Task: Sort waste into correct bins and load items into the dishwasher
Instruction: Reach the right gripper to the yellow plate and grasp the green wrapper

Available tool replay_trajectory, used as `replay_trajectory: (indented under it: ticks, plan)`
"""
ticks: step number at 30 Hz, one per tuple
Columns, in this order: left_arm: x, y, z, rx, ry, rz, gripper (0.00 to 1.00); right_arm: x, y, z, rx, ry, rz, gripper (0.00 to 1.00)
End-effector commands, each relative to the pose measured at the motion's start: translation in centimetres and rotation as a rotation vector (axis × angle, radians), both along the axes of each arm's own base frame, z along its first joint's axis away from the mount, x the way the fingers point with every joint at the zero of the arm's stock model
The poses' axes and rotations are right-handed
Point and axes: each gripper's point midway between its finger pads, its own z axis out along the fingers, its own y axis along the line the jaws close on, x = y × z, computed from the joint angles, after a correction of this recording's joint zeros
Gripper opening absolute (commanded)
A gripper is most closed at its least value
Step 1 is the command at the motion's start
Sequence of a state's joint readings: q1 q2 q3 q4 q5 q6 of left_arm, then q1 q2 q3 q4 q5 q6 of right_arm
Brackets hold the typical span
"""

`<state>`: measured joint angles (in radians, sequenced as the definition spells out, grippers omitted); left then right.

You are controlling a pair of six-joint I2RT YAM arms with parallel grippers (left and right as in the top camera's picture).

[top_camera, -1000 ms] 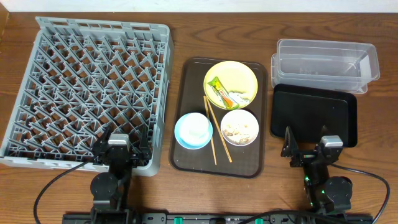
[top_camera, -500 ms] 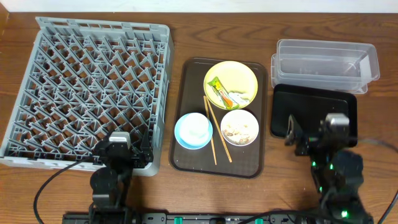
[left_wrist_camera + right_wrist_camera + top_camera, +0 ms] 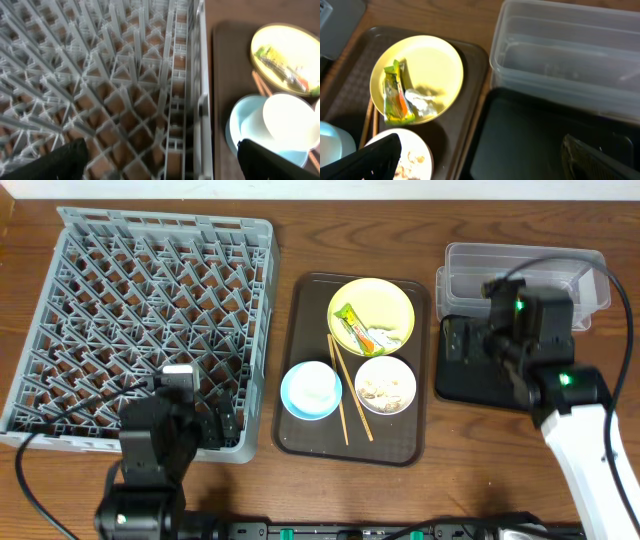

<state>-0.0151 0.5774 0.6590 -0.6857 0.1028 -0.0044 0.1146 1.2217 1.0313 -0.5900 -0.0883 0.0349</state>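
Observation:
The wrapper and white scrap (image 3: 354, 330) are on the yellow plate. My right gripper needs to put them into the clear tub (image 3: 468, 278) before I load the plate.
The grey dishwasher rack (image 3: 140, 330) fills the left. A brown tray (image 3: 300, 430) holds the yellow plate (image 3: 390, 305) with the green-and-orange wrapper (image 3: 352, 323) and white scrap (image 3: 385, 338), a light-blue bowl (image 3: 295, 395) with the white cup (image 3: 318, 385) in it, a cream bowl (image 3: 386, 385) of beige food bits, and chopsticks (image 3: 345, 395). The clear tub (image 3: 530, 280) and black tray (image 3: 470, 380) lie right. My left gripper (image 3: 165, 165) hangs open over the rack's front right corner. My right gripper (image 3: 485, 165) is open above the black tray's left edge (image 3: 530, 140), empty.
In the right wrist view the brown tray's rim (image 3: 475, 100) runs close beside the black tray. The rack's right wall (image 3: 200, 100) stands close to the brown tray. Bare wooden table shows along the front and behind the rack.
My right arm has risen from the front edge and reached forward over the black tray. The left arm has turned and risen slightly over the rack's corner. Both grippers stayed open.

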Motion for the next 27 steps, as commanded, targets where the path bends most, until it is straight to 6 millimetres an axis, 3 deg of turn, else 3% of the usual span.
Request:
replay_trajectory:
  ticks: [1,7,16,21,27]
  plan:
    - [0.2,-0.2,1.4,-0.018,0.029,0.001,0.97,1.3,1.9,1.7,0.037,-0.04,0.091,0.99]
    - [-0.1,-0.2,1.6,-0.017,0.052,0.0,0.97,3.1,5.4,2.9,0.08,-0.143,0.248,0.94]
    - [-0.1,-0.2,1.6,-0.017,0.051,0.0,0.97,3.5,12.8,1.2,-0.047,-0.061,0.413,0.96]
    - [-0.1,-0.2,1.6,-0.017,0.051,0.0,0.97,5.2,16.0,-0.7,-0.087,0.022,0.457,0.95]
    - [-0.1,-0.2,1.6,-0.017,0.052,0.0,0.97,7.5,18.2,-5.3,-0.126,0.11,0.475,0.85]
